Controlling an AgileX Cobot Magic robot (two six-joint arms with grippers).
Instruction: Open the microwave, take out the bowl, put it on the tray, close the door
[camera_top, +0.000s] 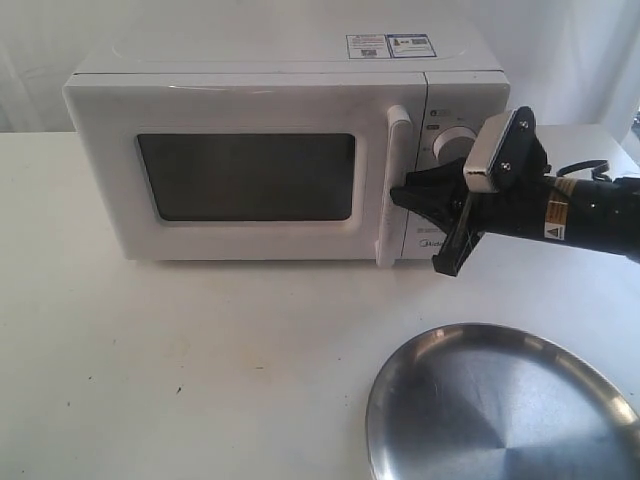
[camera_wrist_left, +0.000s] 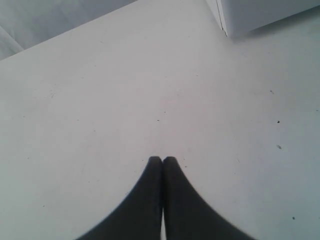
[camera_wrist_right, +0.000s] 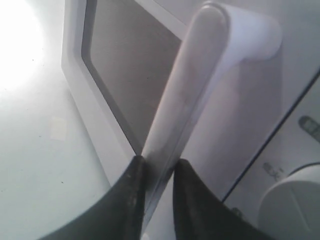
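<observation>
The door is shut and the right gripper's fingers pinch the door handle at a slant, so the robot should open that gripper, line it up with the handle and reach farther around its body.
The white microwave stands at the back of the table with its door closed; its dark window hides the inside, so the bowl is out of sight. My right gripper reaches in from the right and is shut on the long vertical door handle. In the right wrist view the handle runs between the two black fingers of that gripper. The steel tray lies at the front right. My left gripper is shut on nothing above bare table, outside the exterior view.
A round white knob sits on the control panel just right of the handle, behind my right arm. A lower corner of the microwave shows beyond my left gripper. White backdrop cloth hangs behind the table.
</observation>
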